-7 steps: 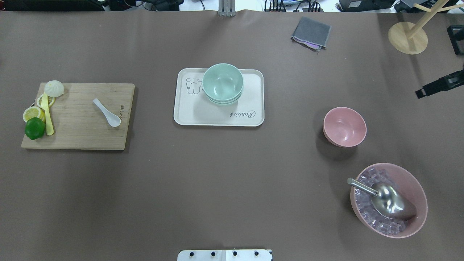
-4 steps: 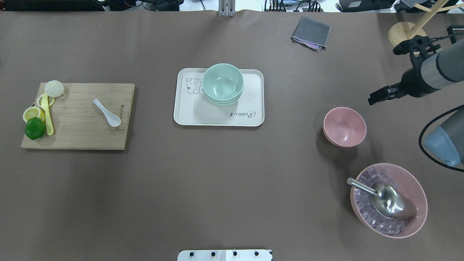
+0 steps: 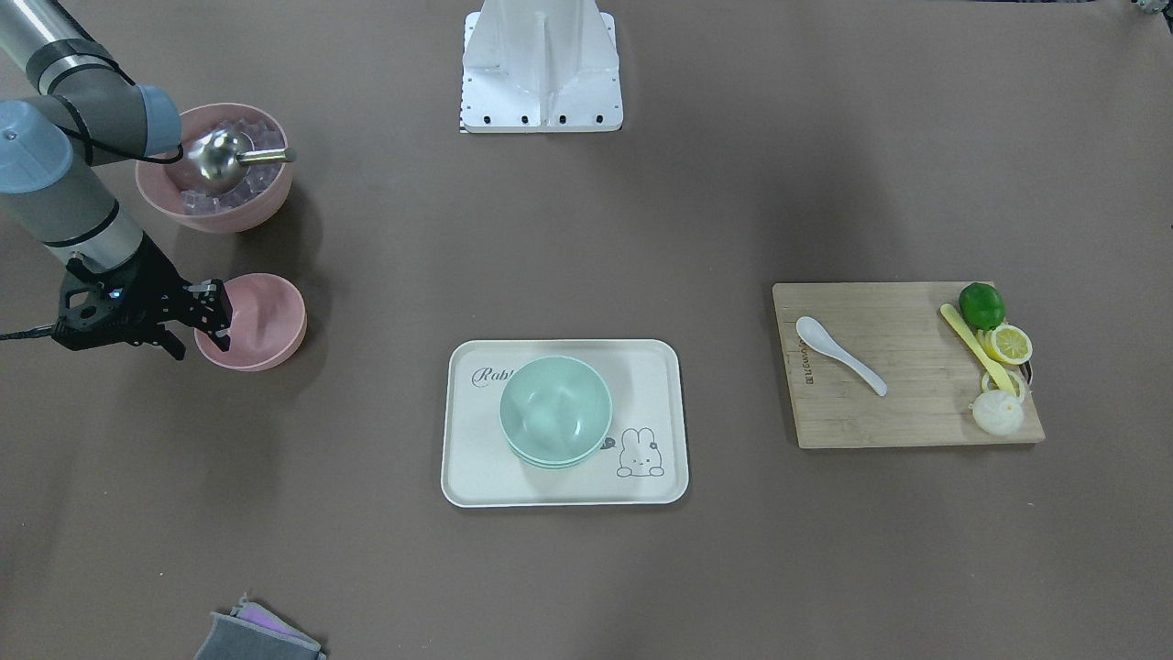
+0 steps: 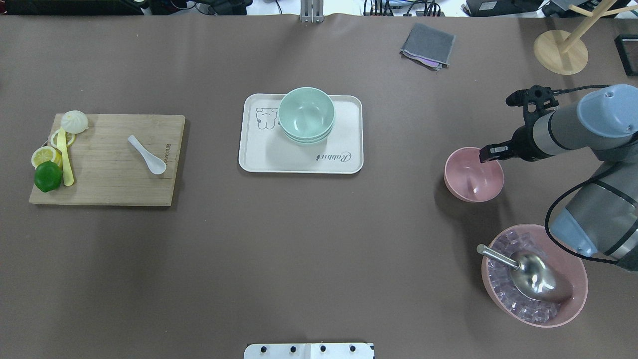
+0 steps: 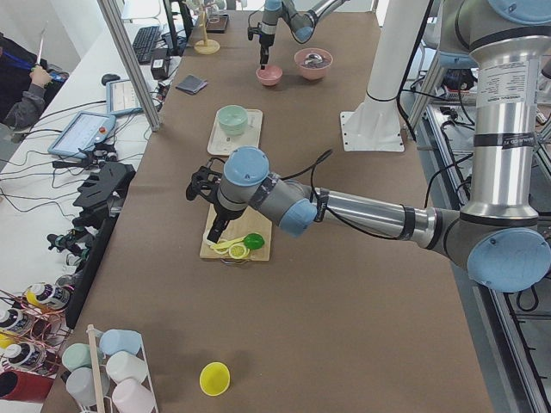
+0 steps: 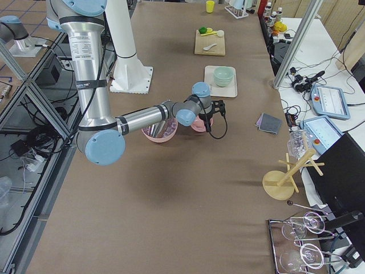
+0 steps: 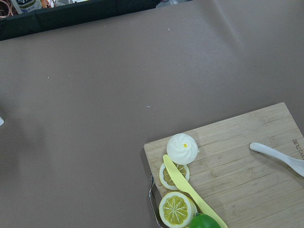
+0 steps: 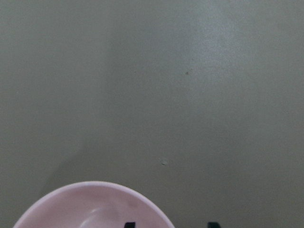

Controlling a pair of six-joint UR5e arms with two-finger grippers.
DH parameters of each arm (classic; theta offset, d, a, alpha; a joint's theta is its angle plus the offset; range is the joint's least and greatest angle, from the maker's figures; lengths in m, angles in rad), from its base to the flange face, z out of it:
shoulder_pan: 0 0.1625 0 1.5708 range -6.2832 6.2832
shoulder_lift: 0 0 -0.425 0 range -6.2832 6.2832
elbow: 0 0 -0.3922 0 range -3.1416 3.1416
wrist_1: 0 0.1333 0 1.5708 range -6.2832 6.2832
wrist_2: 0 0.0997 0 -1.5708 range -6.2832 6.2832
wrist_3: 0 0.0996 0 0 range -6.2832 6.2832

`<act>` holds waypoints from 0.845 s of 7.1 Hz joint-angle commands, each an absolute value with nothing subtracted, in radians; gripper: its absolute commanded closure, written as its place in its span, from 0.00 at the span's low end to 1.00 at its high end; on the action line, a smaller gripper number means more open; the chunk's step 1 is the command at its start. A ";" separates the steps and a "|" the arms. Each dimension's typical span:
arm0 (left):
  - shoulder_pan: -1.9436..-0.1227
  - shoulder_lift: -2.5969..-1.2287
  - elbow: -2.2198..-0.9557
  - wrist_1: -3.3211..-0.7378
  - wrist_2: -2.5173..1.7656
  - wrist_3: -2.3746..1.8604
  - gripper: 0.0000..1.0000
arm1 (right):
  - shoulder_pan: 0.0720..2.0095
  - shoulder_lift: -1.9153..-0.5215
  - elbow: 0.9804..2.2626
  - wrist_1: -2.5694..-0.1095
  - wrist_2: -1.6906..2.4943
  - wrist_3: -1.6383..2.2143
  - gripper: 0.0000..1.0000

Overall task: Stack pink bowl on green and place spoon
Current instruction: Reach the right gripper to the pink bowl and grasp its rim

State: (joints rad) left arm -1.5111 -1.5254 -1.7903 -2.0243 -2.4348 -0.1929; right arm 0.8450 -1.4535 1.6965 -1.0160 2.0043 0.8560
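Observation:
The green bowls are stacked with their rims close together (image 3: 556,463), so the small pink bowl (image 3: 262,320) will fit deep inside when I lower it.
The small pink bowl (image 4: 468,179) stands on the table at the right, at the left in the front view (image 3: 266,323). My right gripper (image 4: 491,153) is open at its far-right rim. In the right wrist view one fingertip (image 8: 129,224) is inside the bowl (image 8: 85,209) and the other is outside. The stacked green bowls (image 4: 306,113) sit on the cream tray (image 4: 299,162). The white spoon (image 4: 148,155) lies on the wooden cutting board (image 4: 109,187). My left gripper (image 5: 215,237) hovers over the board's end and shows only in the exterior left view; I cannot tell its state.
A large pink bowl (image 4: 578,294) with ice cubes and a metal scoop (image 4: 533,274) stands near my right arm. A lime (image 4: 48,176), lemon slices, a bun and a yellow knife lie at the board's left end. A grey cloth (image 4: 427,45) and a wooden stand (image 4: 560,52) are at the far right.
My right arm has come in from the right edge and moved left and down to the pink bowl's rim. The bowl, spoon and green bowls have not moved.

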 commanded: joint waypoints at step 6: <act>-1.509 -1.525 -1.790 -2.029 -2.436 -0.198 0.02 | 0.867 -1.451 1.709 -1.009 1.991 0.867 1.00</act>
State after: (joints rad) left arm -1.5098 -1.5248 -1.7896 -2.0288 -2.4359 -0.1976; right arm 0.8492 -1.4619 1.7076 -1.0094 1.9929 0.8668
